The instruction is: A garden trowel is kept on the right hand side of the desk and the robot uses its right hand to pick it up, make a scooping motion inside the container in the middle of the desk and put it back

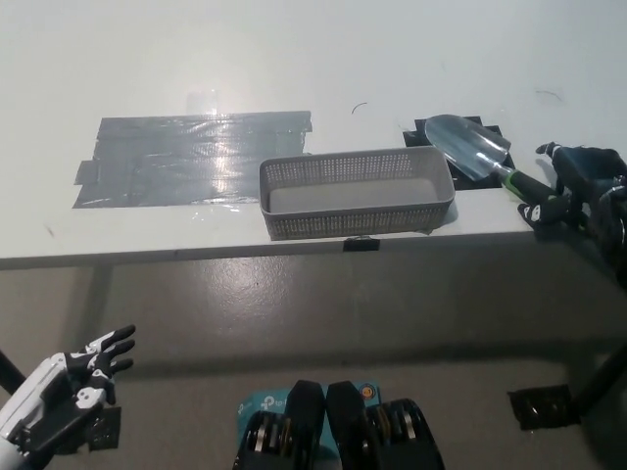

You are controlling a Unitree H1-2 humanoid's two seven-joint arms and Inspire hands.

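Observation:
I expect the black mat to stay in place when I lift the garden trowel off it, because it lies flat with stepped edges like tape strips.
The garden trowel lies on the right side of the white desk. Its silver blade rests on a black mat, and its green and black handle points to the right edge. My black right hand is at the end of that handle, open, with its fingers spread above and below the grip. The grey mesh container stands at the desk's front middle with nothing visible in it. My white left hand hangs open at the lower left, below the desk.
A wide patch of grey tape covers the desk left of the container. The desk's front edge runs across the picture, with grey floor below it. A small black marker sits under the container's front.

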